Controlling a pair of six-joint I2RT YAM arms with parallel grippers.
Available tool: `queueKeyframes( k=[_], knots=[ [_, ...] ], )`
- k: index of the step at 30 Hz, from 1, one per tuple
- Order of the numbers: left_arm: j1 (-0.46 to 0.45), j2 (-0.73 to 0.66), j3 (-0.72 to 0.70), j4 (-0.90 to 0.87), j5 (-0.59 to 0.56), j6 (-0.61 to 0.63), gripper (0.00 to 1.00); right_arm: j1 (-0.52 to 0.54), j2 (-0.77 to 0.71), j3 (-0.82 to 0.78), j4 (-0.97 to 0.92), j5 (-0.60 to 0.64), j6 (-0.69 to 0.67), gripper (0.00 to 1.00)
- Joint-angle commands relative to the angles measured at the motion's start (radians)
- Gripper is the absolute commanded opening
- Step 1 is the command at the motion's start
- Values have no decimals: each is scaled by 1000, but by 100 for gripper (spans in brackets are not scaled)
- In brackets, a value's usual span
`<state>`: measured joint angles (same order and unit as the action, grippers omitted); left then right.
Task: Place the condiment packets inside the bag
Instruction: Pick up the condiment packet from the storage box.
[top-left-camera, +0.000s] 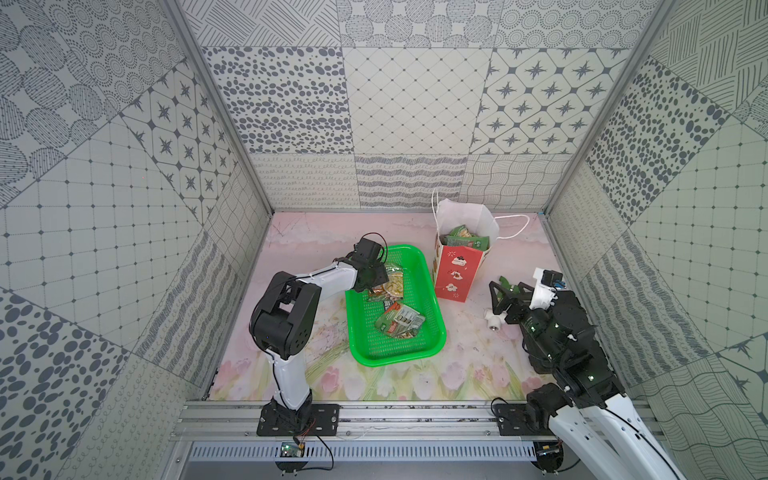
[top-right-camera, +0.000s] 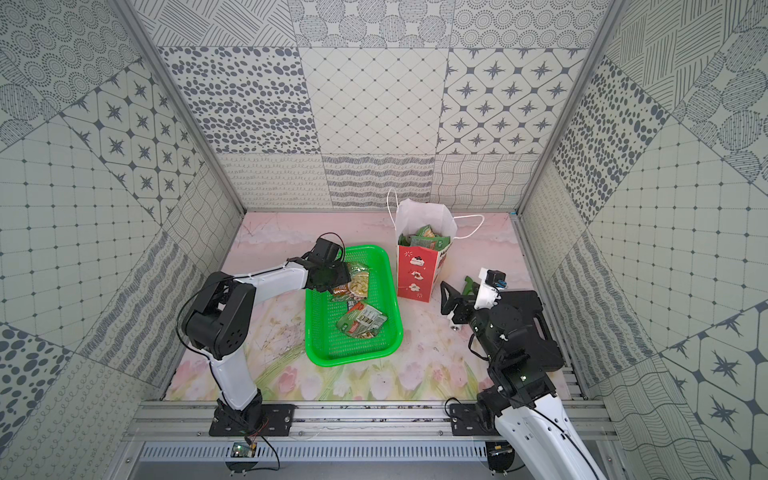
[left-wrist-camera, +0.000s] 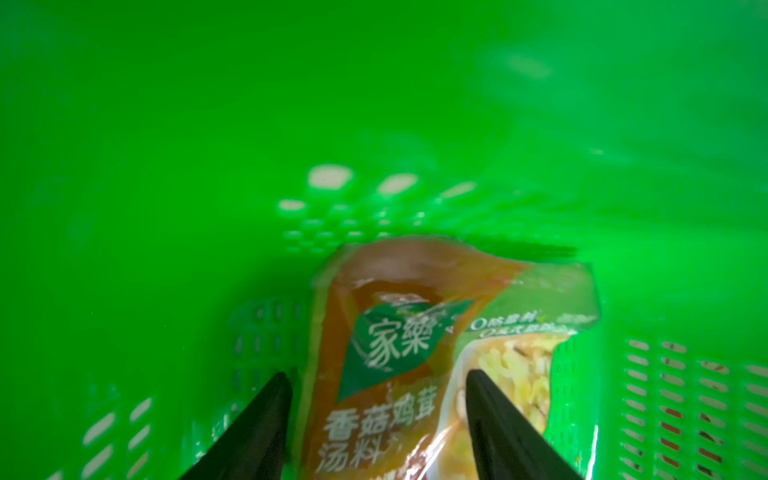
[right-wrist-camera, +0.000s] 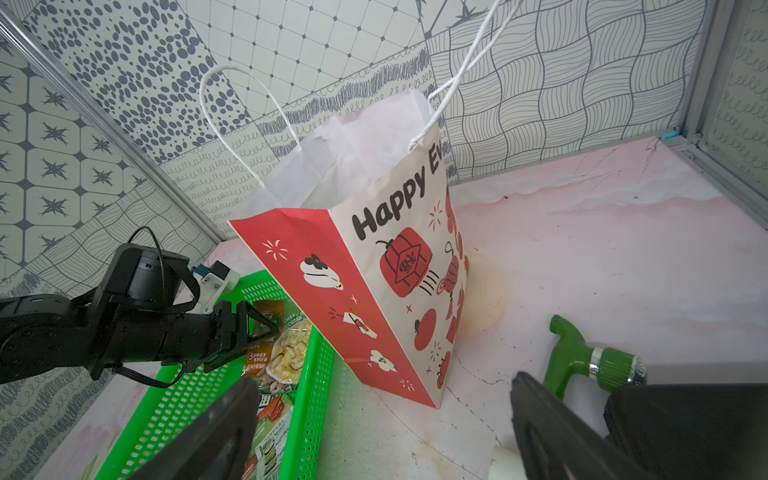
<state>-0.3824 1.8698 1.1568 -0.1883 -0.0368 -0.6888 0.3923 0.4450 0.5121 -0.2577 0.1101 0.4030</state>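
Note:
Next, my left gripper backs off and pinches the packet near its raised far end (left-wrist-camera: 428, 256), because the gripper sits across the orange-and-green packet's broad printed side (left-wrist-camera: 392, 392), short of that end.
In both top views the red bag (top-left-camera: 455, 270) (top-right-camera: 415, 270) stands upright at the back with several condiment packets (top-left-camera: 463, 239) inside. My left gripper (top-left-camera: 379, 284) (left-wrist-camera: 377, 374) reaches into the green basket (top-left-camera: 395, 359). It is open over an orange-and-green condiment packet (left-wrist-camera: 395, 332) (right-wrist-camera: 286, 349), whose far end is tilted up off the basket floor. More packets (top-left-camera: 399, 322) (top-right-camera: 361, 322) lie in the basket's middle. My right gripper (top-left-camera: 498, 291) (right-wrist-camera: 382, 380) hovers open and holds nothing, high over the table beside the bag (right-wrist-camera: 374, 270).
A green-handled tap fitting (right-wrist-camera: 582, 361) and a white fitting (top-left-camera: 494, 322) lie on the table by my right gripper. The basket wall (right-wrist-camera: 316, 395) stands close to the bag's base. Patterned walls close in the back and both sides.

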Motion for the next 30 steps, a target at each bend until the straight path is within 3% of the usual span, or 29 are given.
queueKeyframes(
  k=[1, 6, 12, 14, 17, 23, 30],
  knots=[
    [17, -53, -75, 253, 223, -37, 61, 2, 0, -9, 51, 2, -9, 97],
    [18, -120, -151, 375, 309, -48, 53, 2, 1, -9, 54, -6, -6, 97],
    [17, -97, -163, 461, 473, -98, 52, 2, 0, -9, 54, -10, -6, 97],
    [19, -102, -165, 439, 443, -100, 53, 3, 0, -9, 54, -9, -6, 97],
    [13, -116, -142, 304, 316, -63, 62, 3, 0, -9, 53, -9, -5, 97],
    [7, -63, -31, 56, 82, 11, 70, 3, 1, -9, 54, -15, -3, 97],
    [6, 63, 89, -53, 29, 69, 69, 3, 1, -15, 54, -8, -3, 97]
  ],
)
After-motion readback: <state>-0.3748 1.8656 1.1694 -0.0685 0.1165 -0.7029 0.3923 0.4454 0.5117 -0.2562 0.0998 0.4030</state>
